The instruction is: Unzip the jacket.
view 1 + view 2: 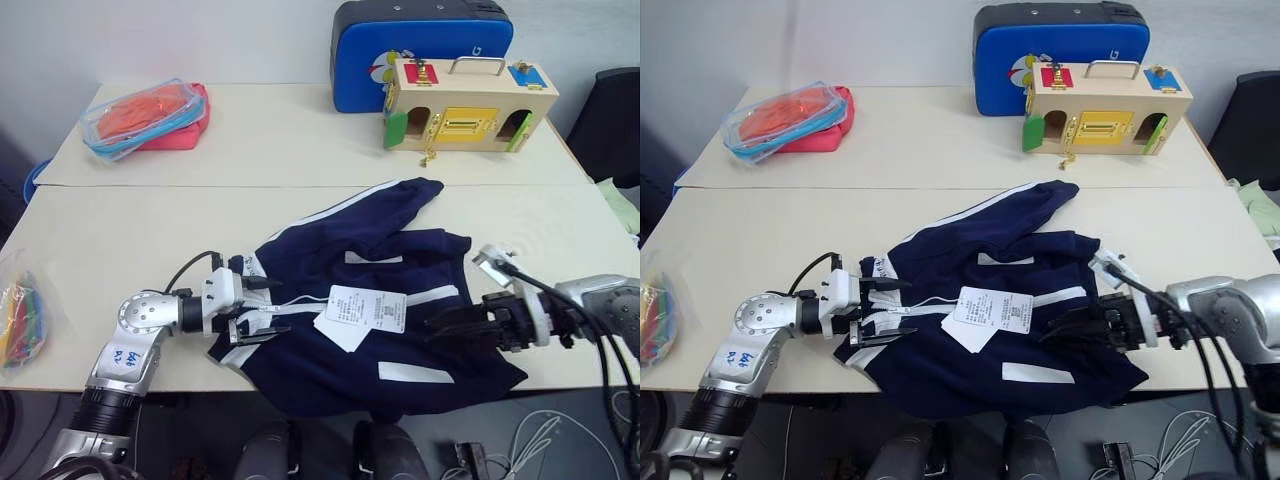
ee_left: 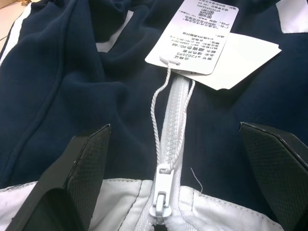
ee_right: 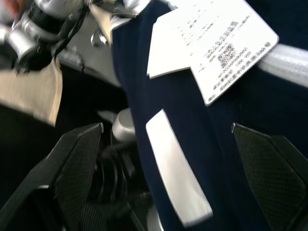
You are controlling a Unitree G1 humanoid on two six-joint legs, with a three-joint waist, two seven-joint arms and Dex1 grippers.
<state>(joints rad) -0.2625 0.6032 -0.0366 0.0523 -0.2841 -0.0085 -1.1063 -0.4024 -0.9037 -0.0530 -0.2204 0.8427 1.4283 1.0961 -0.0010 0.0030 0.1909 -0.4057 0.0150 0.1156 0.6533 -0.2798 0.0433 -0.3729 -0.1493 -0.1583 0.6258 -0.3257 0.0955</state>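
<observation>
My gripper is about to pull the paper tag (image 1: pixel 378 308), and the tag will drag the zipper open, because a white string (image 1: pixel 303 298) runs from the tag to the zipper's collar end.
The navy jacket (image 1: pixel 370 260) lies crumpled at the table's front edge, its lower part hanging over the edge. White paper tags (image 1: pixel 365 308) rest on its middle. My left gripper (image 1: pixel 272 308) is at the white collar end, open, one finger on each side of the zipper. In the left wrist view the white zipper (image 2: pixel 174 115) runs closed up to the tags, and its pull (image 2: pixel 161 202) sits between the open fingers (image 2: pixel 86 159), untouched. My right gripper (image 1: pixel 445 328) hovers open at the jacket's right side, pointing left, holding nothing. The right wrist view shows a white stripe (image 3: pixel 175 173) between its fingers.
A blue case (image 1: pixel 420 50) and a wooden latch box (image 1: pixel 468 102) stand at the back right. A clear pouch with red and orange contents (image 1: pixel 148 118) lies back left. A bag of coloured items (image 1: pixel 20 315) sits at the left edge. A black chair (image 1: pixel 615 120) is far right.
</observation>
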